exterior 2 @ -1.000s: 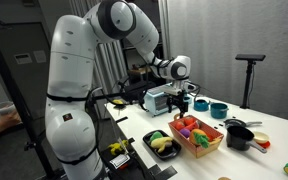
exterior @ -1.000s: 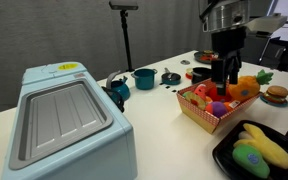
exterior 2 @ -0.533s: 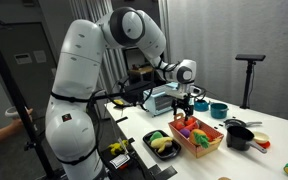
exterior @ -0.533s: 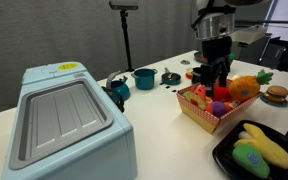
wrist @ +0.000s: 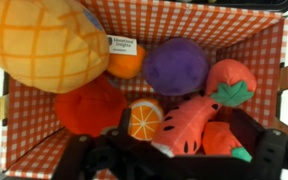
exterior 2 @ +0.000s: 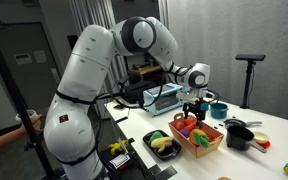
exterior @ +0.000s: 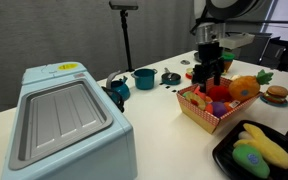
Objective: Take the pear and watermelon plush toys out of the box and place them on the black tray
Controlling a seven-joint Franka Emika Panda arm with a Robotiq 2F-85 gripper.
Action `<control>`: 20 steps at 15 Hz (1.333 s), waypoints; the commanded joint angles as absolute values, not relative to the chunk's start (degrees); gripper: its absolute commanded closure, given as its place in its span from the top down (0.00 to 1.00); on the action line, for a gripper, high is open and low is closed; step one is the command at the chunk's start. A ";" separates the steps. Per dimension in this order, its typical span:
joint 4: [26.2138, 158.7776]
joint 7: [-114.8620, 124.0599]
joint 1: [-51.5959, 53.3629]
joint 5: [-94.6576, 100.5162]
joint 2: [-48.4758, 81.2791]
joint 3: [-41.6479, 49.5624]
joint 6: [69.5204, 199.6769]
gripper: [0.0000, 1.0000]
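My open fingers straddle the watermelon's near end (wrist: 172,143) across its narrow way. My gripper continues to lower until they are on either side of the watermelon, then closes.
The red-checked box (exterior: 199,108) holds several plush toys. In the wrist view the watermelon slice (wrist: 179,125), red with black seeds, lies low in the box (wrist: 44,150) beside an orange slice (wrist: 144,118) and a purple plush (wrist: 174,65). My gripper (exterior: 213,82) hangs over the box with its jaws open, and the watermelon lies between the dark fingers (wrist: 84,160). A green pear plush (exterior: 250,156) lies on the black tray (exterior: 224,155) next to a yellow plush (exterior: 268,146). The box (exterior 2: 196,137), tray (exterior 2: 149,140) and gripper (exterior 2: 194,112) also show in an exterior view.
A pineapple plush (wrist: 49,40) and strawberries (wrist: 229,80) crowd the box. A light blue appliance (exterior: 64,120) stands near the front. Teal pots (exterior: 144,77) and a burger toy (exterior: 275,94) sit on the table. A black pan (exterior 2: 236,135) lies beyond the box.
My gripper has shifted sideways across the box and come a little lower over the toys. Its jaws stay open. The toys have not moved.
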State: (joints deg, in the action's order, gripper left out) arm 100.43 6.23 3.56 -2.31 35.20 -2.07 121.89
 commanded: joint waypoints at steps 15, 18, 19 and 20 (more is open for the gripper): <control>85.47 7.98 0.36 -8.98 47.59 -1.94 119.73 0.44; 86.31 9.09 0.10 -9.21 47.06 -1.74 119.70 0.19; 86.86 9.39 -0.02 -9.37 46.51 -1.75 119.67 0.13; 87.30 9.72 -0.10 -9.51 46.06 -1.74 119.68 0.07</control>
State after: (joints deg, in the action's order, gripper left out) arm 88.16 8.68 0.42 -7.78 46.20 -1.93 121.56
